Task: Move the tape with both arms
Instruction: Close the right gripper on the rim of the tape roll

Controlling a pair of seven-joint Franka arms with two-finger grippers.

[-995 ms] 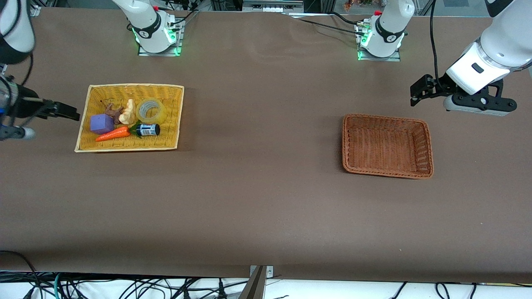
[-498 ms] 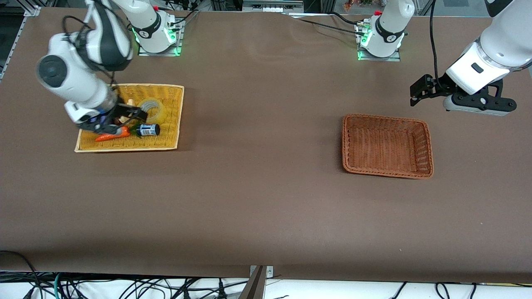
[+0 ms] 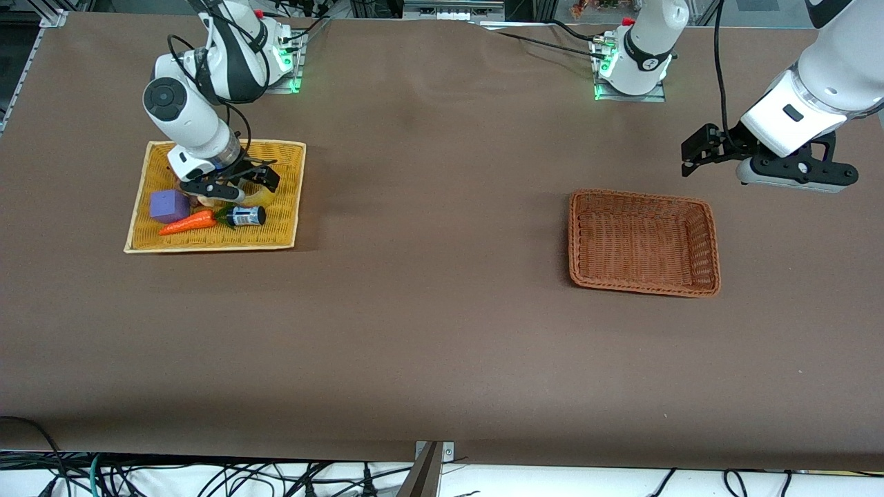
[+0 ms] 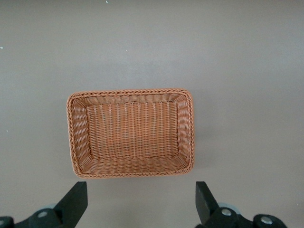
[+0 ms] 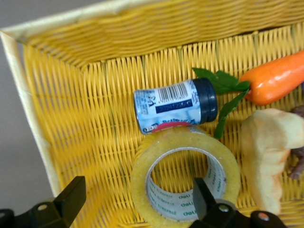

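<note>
The small dark bottle (image 3: pixel 246 216) touches just the outer rim of the tape (image 5: pixel 144 186), so the tape will come away and the bottle will stay put when I lift.
The tape (image 5: pixel 185 176), a yellowish ring with a pale grey core, lies flat in the yellow basket (image 3: pixel 214 246). It touches the small dark bottle (image 5: pixel 175 107). My right gripper (image 5: pixel 137 202) is open and low over the tape. One finger (image 5: pixel 205 198) is at the ring's hole, the other (image 5: pixel 71 199) is outside the ring. In the front view the right gripper (image 3: pixel 242 185) hides most of the tape. My left gripper (image 3: pixel 693 157) is open and empty. It waits in the air beside the brown basket (image 3: pixel 642 286), which also shows in the left wrist view (image 4: pixel 130 173).
The yellow basket also holds a purple cube (image 3: pixel 169 206), an orange carrot (image 3: pixel 188 222), a pale bread-like piece (image 5: pixel 266 156) and a brown figure, partly hidden. The bottle (image 3: pixel 243 216) lies nearer the front camera than the tape. Bare brown table lies between the baskets.
My right arm has swung in from the table's end to over the yellow basket and come down over the tape. The left arm has not moved.
</note>
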